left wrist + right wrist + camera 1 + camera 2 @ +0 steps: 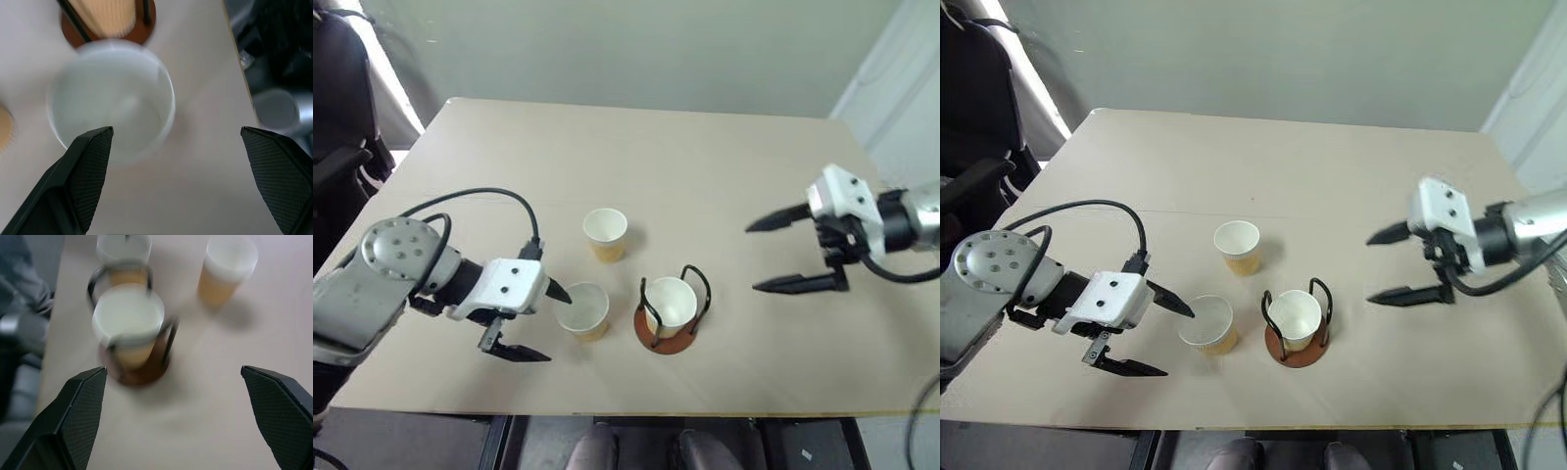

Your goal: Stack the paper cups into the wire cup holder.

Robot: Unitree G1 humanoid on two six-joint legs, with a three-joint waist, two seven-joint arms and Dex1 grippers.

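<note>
The holder's paper cup (672, 303) is open and empty, so I expect the paper cup (582, 311) next to it to go in almost up to its rim when I lower it.
The wire cup holder (669, 330) stands near the table's front edge, its black loops around one upright paper cup (672, 302). A second paper cup (584, 310) stands just to its left, and a third paper cup (606, 234) stands farther back. My left gripper (538, 321) is open right beside the second cup, one finger reaching its rim (112, 46), the other lower toward the table's front. My right gripper (785, 253) is open and empty, off to the right of the holder (142, 367) and apart from it.
The beige table (636, 157) carries just the cups and the holder. A dark chair (337, 108) stands off its left side. The table's front edge (636, 413) runs close in front of the holder.
</note>
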